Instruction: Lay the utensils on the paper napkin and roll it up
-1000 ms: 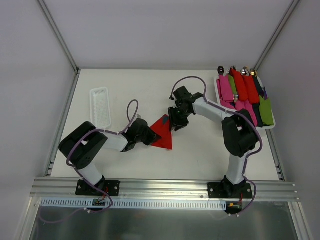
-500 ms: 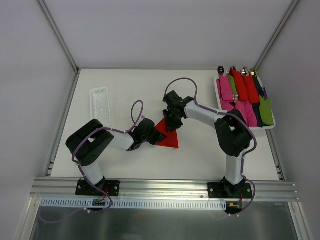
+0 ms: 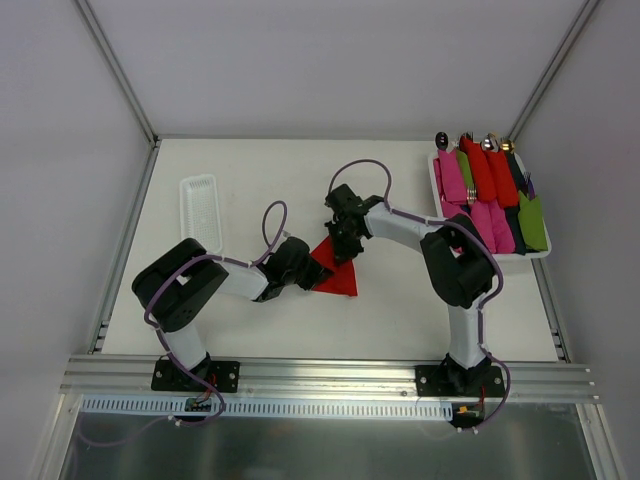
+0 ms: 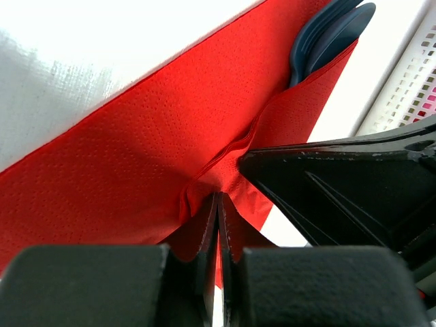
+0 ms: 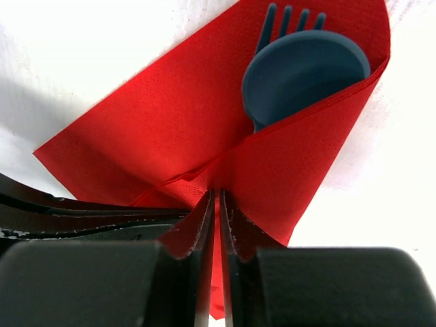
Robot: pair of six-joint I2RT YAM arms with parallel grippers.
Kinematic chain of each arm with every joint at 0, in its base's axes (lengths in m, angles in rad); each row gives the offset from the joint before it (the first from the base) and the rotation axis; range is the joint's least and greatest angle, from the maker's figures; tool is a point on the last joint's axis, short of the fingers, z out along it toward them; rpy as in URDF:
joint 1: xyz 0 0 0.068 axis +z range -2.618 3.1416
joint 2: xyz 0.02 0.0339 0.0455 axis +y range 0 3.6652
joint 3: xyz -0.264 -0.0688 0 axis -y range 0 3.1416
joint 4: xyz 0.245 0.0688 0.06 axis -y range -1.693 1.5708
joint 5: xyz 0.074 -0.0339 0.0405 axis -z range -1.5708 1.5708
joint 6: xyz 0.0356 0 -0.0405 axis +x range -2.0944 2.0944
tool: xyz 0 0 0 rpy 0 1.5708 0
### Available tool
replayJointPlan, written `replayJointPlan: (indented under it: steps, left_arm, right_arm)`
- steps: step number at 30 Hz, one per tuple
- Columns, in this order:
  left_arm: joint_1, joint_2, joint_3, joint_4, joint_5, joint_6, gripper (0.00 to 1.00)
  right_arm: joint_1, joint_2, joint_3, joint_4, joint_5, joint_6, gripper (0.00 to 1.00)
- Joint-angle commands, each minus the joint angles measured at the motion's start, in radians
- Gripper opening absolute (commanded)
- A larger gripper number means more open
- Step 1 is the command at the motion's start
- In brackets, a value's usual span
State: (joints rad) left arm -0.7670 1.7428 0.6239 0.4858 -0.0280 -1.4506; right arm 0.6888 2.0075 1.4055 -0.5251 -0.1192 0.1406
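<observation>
I should back my right gripper off and move it to the napkin's folded edge [image 5: 351, 119], free beside the spoon, because my grippers crowd together on the napkin's flap [image 5: 204, 176].
The red paper napkin [image 3: 338, 273] lies folded into a cone shape at mid-table. A dark blue spoon [image 5: 306, 75] and the tines of a fork [image 5: 286, 17] stick out of its far end; they also show in the left wrist view as the utensils [image 4: 330, 30]. My left gripper [image 3: 306, 268] is shut on the napkin's [image 4: 122, 163] near-left fold, with paper pinched between its tips. My right gripper [image 3: 342, 246] comes in from the far side, shut on the overlapping flap of the napkin [image 5: 170, 116]. The two grippers almost touch.
An empty white plastic tray [image 3: 200, 212] lies at the left. At the back right a white tray [image 3: 439, 196] holds several pink, red and green rolled bundles with utensil heads sticking out. Purple cables loop above both arms.
The right gripper has moved a little left and closed its jaws onto the napkin flap. The left gripper, still pinching the napkin, shifted slightly right with it.
</observation>
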Motion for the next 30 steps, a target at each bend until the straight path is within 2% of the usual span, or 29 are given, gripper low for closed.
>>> replayJointPlan:
  steps: [1, 8, 18, 30]
  left_arm:
    - [-0.011, 0.072, -0.046, -0.245, -0.070, 0.044, 0.00]
    - [-0.011, 0.073, -0.053, -0.247, -0.070, 0.036, 0.00]
    - [-0.011, 0.073, -0.056, -0.248, -0.073, 0.038, 0.00]
    - [-0.009, 0.066, -0.059, -0.254, -0.078, 0.035, 0.00]
  right_arm:
    - [0.002, 0.019, 0.032, -0.015, 0.033, -0.007, 0.11]
    - [0.002, 0.016, 0.047, -0.038, 0.001, -0.032, 0.12]
    - [-0.020, -0.156, 0.009, -0.038, -0.145, -0.018, 0.13]
    - [-0.021, -0.047, -0.074, -0.041, -0.120, 0.027, 0.09]
